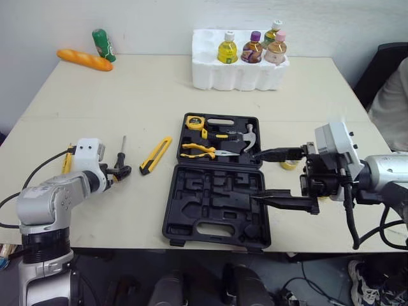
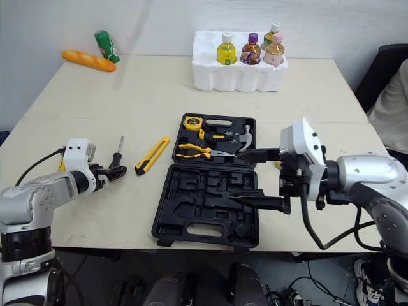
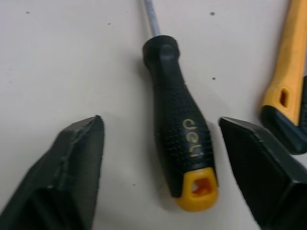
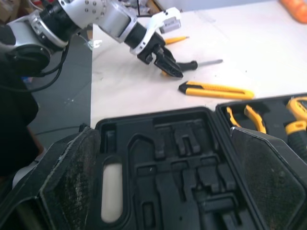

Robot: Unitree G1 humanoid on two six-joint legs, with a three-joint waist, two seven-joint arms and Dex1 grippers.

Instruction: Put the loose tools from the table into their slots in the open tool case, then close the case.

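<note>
The near half has an empty moulded slot (image 1: pixel 199 174) along the hinge, so the screwdriver (image 1: pixel 120 160) will settle into it lengthwise when the robot presses the screwdriver in.
The black tool case (image 1: pixel 210 204) lies open in the middle of the table. Its far half holds a tape measure (image 1: pixel 194 122), pliers (image 1: pixel 201 150) and a hammer (image 1: pixel 245 137); its near half shows bare moulded slots. Left of the case lie a yellow utility knife (image 1: pixel 156 155) and a black screwdriver (image 3: pixel 180 129) with a yellow end cap. My left gripper (image 1: pixel 120 171) is open, one finger on each side of the screwdriver's handle without touching it. My right gripper (image 1: pixel 264 177) hangs open over the case's right edge, holding nothing.
A white foam tray (image 1: pixel 239 75) with several bottles stands at the back. A bread loaf (image 1: pixel 84 59) and a green can (image 1: pixel 103 44) lie at the far left. A yellow tool (image 1: pixel 67 159) lies beside my left arm. A yellow roll (image 1: pixel 290 165) sits right of the case. A person (image 1: pixel 392 102) sits at the right edge.
</note>
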